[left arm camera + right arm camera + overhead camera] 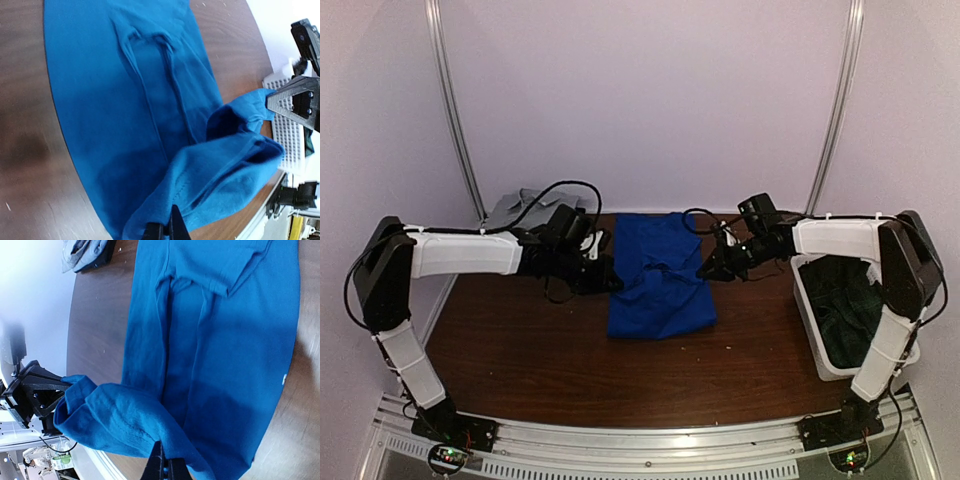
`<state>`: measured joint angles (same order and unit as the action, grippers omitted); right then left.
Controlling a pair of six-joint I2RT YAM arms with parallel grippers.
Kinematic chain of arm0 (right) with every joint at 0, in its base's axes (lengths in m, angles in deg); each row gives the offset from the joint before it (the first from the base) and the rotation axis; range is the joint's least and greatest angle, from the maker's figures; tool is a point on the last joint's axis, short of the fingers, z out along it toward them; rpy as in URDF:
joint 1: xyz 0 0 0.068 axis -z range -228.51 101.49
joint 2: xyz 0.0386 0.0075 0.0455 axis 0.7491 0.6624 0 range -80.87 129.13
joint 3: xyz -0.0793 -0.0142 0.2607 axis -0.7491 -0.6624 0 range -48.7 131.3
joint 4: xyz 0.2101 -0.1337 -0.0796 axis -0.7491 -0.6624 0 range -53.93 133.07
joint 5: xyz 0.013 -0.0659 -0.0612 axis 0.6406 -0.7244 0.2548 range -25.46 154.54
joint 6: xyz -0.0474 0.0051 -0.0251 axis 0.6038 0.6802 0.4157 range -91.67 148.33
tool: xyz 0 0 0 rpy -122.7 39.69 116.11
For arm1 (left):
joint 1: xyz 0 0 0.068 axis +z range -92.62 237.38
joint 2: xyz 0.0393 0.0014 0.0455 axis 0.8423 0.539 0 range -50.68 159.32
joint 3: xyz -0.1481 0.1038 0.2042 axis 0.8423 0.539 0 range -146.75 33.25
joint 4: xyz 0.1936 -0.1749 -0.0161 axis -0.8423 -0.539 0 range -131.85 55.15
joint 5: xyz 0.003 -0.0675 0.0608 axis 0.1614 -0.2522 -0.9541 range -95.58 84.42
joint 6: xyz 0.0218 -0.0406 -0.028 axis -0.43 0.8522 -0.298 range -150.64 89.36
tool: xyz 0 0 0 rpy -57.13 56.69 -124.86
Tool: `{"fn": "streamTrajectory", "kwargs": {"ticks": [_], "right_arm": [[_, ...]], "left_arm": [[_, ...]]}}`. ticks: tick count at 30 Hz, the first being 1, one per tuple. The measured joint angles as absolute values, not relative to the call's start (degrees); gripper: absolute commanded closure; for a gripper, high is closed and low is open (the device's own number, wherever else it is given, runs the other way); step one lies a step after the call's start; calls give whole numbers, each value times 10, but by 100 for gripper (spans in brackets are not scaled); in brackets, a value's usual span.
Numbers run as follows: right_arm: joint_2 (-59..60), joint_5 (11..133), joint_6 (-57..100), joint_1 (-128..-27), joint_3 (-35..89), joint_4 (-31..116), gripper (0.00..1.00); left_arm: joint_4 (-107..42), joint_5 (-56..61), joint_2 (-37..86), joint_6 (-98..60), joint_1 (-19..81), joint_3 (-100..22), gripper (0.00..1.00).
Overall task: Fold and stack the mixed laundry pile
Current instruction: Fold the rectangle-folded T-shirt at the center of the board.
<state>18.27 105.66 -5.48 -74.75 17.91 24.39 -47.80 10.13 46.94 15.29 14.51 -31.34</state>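
The royal-blue garment's lifted edge (658, 272) is level across its flat body (655, 238) in both grippers, so my left gripper should keep moving it outward until its fold lies flat.
A royal-blue garment (658, 275) lies spread in the middle of the brown table (520, 350). My left gripper (605, 272) is shut on its left edge; in the left wrist view the cloth (150, 100) folds up from the jaws at the bottom. My right gripper (710, 268) is shut on its right edge, and the right wrist view shows the lifted blue fold (120, 425). A light grey garment (520, 208) lies at the back left. A dark green-black piece (845, 310) sits in the white bin (808, 290) at the right.
The white bin stands at the right table edge, beside the right arm. The grey garment also shows at the top left of the right wrist view (82, 252). The table's front part is bare brown wood.
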Motion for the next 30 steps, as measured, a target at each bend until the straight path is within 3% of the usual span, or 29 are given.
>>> {"fn": "streamTrajectory", "kwargs": {"ticks": [12,30], "right_arm": [[403,1102,-15,-665,400,227,100],[478,1155,-23,-651,475,228,100]], "left_arm": [[-522,131,688,94,235,-547,100],[-529,150,750,88,262,-620,100]]}}
